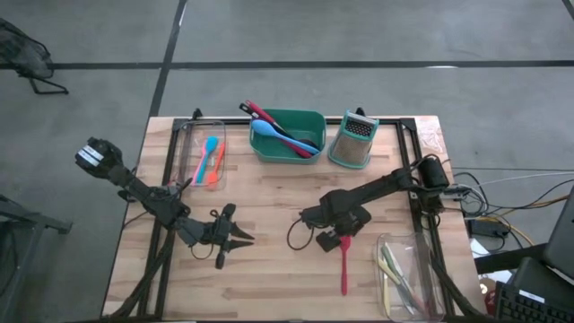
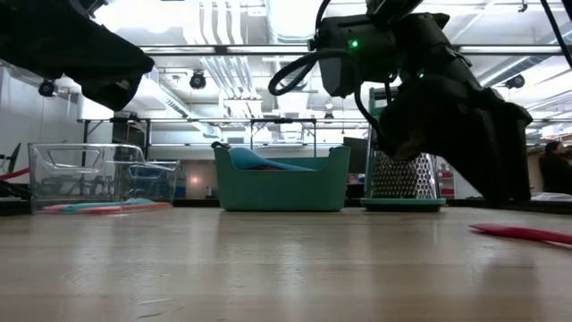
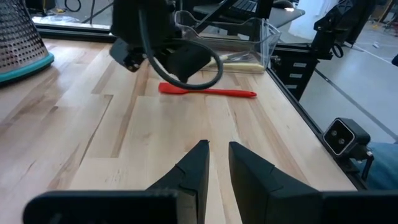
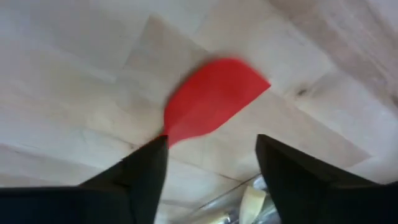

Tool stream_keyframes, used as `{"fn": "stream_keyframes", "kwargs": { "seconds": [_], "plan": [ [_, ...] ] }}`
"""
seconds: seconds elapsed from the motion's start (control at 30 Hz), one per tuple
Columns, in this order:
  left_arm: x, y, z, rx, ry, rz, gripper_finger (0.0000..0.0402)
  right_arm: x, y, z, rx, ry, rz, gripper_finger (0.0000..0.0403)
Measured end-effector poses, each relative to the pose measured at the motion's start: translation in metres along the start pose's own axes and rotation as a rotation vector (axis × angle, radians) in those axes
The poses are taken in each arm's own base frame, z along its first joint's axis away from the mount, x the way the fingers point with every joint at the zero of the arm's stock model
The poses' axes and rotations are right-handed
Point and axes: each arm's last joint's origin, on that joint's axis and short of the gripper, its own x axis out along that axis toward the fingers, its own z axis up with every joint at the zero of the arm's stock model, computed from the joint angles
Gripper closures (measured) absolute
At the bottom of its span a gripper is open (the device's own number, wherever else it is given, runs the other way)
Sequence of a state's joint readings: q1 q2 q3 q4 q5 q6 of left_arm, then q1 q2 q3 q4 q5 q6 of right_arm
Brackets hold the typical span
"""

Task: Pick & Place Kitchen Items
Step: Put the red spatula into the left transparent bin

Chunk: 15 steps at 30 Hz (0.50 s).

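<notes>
The red spatula's blade (image 4: 216, 96) lies at a slant across the open fingers of the robot's right gripper, so the robot should center these fingers around the blade's base (image 4: 176, 129) before lifting it toward the left gripper.
A red spatula (image 1: 343, 267) lies flat on the table at the right, its blade (image 4: 214, 99) toward the far edge and its handle toward the near edge. It also shows in the left wrist view (image 3: 208, 91) and the low view (image 2: 527, 233). My right gripper (image 1: 340, 239) is open and points down over the blade end (image 4: 211, 138). One finger is over the handle by the blade's base, with no touch showing. My left gripper (image 1: 247, 238) hovers at the table's left and holds nothing. Its fingers (image 3: 219, 144) stand a narrow gap apart.
A teal tub (image 1: 316, 121) holding blue and red utensils stands at the far middle, with a steel grater (image 1: 352, 141) to its right. A clear bin (image 1: 193, 148) at the far left holds pink, blue and orange utensils. Another clear bin (image 1: 414, 260) at the near right holds yellowish utensils.
</notes>
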<state>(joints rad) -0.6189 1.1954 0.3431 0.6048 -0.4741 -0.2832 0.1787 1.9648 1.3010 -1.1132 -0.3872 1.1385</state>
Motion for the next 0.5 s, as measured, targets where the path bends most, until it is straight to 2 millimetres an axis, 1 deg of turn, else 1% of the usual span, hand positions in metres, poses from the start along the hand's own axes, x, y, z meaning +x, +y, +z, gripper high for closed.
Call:
{"fn": "stream_keyframes", "kwargs": {
  "seconds": [0.1,0.2,0.3,0.5],
  "plan": [
    [0.0,-0.001,0.0,-0.004,0.006,-0.013,0.0335,0.002,0.0,0.003,0.038,-0.016,0.005,0.0131],
    [-0.001,-0.001,-0.001,-0.003,0.009,-0.015,0.0335,0.005,0.001,0.007,0.052,-0.02,0.032,0.0104],
    [-0.001,-0.001,-0.001,-0.002,0.009,-0.015,0.0335,0.011,0.002,0.01,0.043,-0.03,0.073,0.009],
    [-0.001,-0.001,-0.002,-0.001,0.011,-0.015,0.0335,0.026,-0.012,0.011,0.087,0.001,0.029,0.008]
  ]
}}
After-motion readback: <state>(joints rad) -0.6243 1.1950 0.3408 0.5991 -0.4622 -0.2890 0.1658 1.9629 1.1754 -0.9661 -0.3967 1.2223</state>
